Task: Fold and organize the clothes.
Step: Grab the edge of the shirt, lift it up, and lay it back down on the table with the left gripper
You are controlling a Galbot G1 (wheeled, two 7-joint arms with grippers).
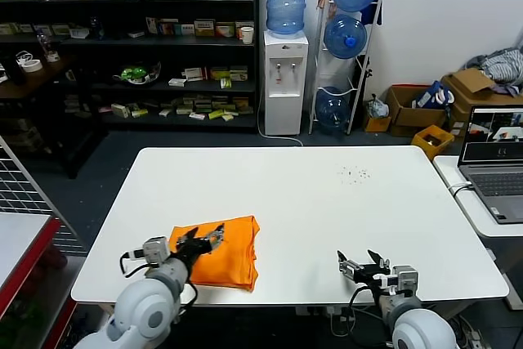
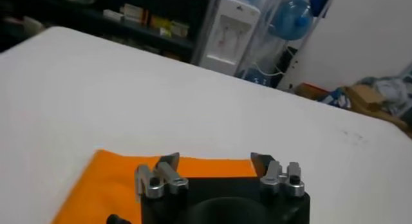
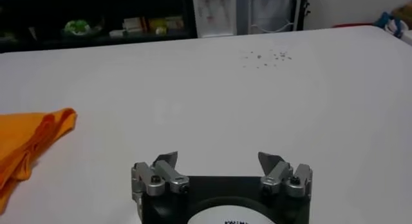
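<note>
My left gripper keeps going with open fingers toward the orange T-shirt's outer edge, which lies free, and closes once its fingers straddle that edge.
The orange T-shirt lies folded into a compact rectangle near the front left of the white table. No lettering shows on the shirt. My left gripper is open and empty, above the shirt's far left part. In the left wrist view the shirt lies under and beyond the open left gripper. My right gripper is open and empty, low over the bare table at the front right, well clear of the shirt. In the right wrist view the right gripper is open, and the shirt's folded edge shows far off to one side.
A laptop stands on a side table at the right. Small dark specks lie on the far right part of the table. Shelves, a water dispenser and cardboard boxes stand behind.
</note>
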